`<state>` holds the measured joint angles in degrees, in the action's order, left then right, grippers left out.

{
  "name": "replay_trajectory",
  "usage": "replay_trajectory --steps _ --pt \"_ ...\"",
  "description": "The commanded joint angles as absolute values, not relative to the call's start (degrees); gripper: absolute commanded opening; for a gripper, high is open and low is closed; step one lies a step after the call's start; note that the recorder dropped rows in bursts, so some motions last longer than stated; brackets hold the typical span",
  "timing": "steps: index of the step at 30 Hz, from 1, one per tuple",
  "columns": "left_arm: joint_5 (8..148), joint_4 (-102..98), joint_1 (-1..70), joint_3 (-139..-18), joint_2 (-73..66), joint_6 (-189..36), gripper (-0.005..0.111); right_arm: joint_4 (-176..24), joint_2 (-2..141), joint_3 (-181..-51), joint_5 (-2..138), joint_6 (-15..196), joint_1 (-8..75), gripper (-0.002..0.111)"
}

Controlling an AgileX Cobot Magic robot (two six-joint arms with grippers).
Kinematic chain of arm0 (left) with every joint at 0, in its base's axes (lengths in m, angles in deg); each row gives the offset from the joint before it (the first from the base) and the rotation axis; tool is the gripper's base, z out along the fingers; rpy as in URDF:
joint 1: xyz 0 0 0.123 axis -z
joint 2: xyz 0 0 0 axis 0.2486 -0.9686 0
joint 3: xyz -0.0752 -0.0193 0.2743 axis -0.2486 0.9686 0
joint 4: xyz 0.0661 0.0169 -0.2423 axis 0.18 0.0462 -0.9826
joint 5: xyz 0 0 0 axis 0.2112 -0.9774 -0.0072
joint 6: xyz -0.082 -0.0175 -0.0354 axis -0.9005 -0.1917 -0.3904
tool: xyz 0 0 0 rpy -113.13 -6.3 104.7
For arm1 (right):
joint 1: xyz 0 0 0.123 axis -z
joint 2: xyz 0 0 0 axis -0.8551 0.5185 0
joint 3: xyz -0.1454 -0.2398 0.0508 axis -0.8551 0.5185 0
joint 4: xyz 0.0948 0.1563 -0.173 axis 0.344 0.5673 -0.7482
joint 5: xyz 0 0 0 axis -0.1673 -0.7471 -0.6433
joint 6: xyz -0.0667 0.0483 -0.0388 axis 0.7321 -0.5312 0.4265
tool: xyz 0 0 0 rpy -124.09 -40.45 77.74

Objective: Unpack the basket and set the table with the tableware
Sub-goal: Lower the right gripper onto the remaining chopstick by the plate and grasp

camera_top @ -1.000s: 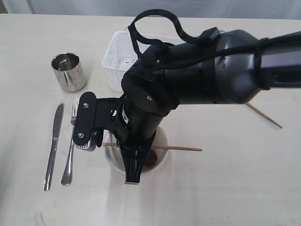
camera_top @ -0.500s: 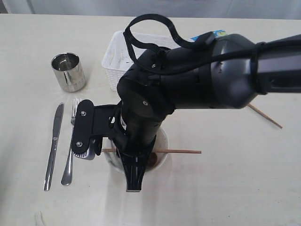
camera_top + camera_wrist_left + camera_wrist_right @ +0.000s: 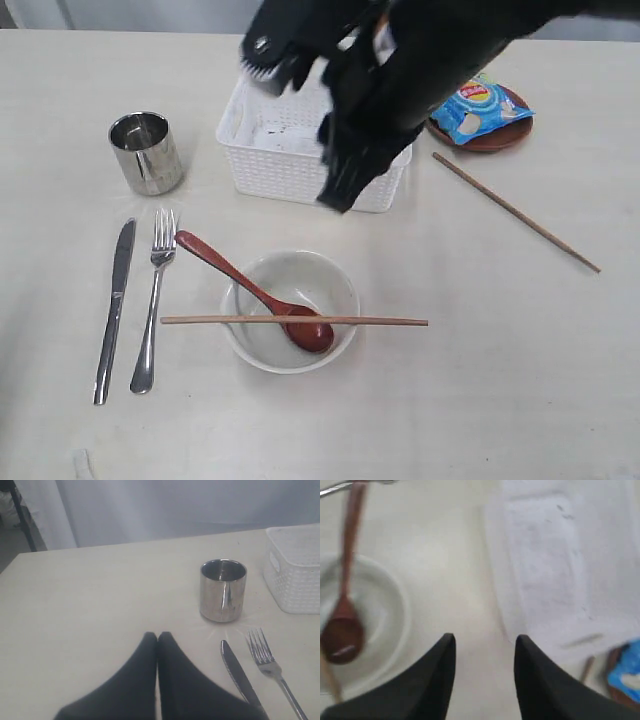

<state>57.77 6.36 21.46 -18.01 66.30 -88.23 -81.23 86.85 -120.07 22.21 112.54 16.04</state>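
The other chopstick's body [image 3: 543, 233] is clear of the brown plate, so my open right gripper should continue to go toward the chopstick's middle [image 3: 505, 204] until its fingers are on both sides of it.
The off-white bowl [image 3: 340, 285] sits on the table [image 3: 480, 380] with the red-brown spoon [image 3: 255, 290] lying in it, handle out over the rim. One chopstick [image 3: 380, 321] lies across the bowl; the other chopstick [image 3: 515, 212] lies to the right. Knife [image 3: 115, 310], fork [image 3: 152, 300] and steel cup [image 3: 146, 152] are at the left. My right gripper [image 3: 338, 195], blurred, hangs open and empty over the front of the white basket [image 3: 270, 175]. The brown plate [image 3: 500, 138] is at the back right. My left gripper [image 3: 157, 636] is shut near the knife [image 3: 239, 672].
A blue snack bag [image 3: 485, 105] lies on the brown plate. In the right wrist view the bowl [image 3: 395, 605] with the spoon [image 3: 342, 630] and the basket [image 3: 555, 570] flank the open gripper [image 3: 485, 640]. The cup [image 3: 223, 590] and fork [image 3: 270, 665] show in the left wrist view.
My right arm has swung up and back from over the bowl to the basket. The spoon, bowl and chopstick it covered are now in plain sight.
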Motion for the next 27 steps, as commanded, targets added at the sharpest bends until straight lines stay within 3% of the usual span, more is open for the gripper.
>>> replay_trajectory --steps 1,6,11,27 --pt "57.8 6.3 21.7 -17.9 66.4 -88.4 0.000 -81.1 87.8 -120.2 22.7 110.9 29.6 0.038" --pt "57.8 6.3 21.7 -17.9 66.4 -88.4 0.000 -73.0 93.5 -120.2 23.3 114.8 43.6 0.038" --pt "57.8 6.3 21.7 -17.9 66.4 -88.4 0.000 -63.1 99.6 -120.2 23.4 124.6 51.2 0.038" --pt "57.8 6.4 21.7 -17.9 66.4 -88.4 0.000 -63.0 111.5 -120.2 25.9 129.3 52.0 0.038"
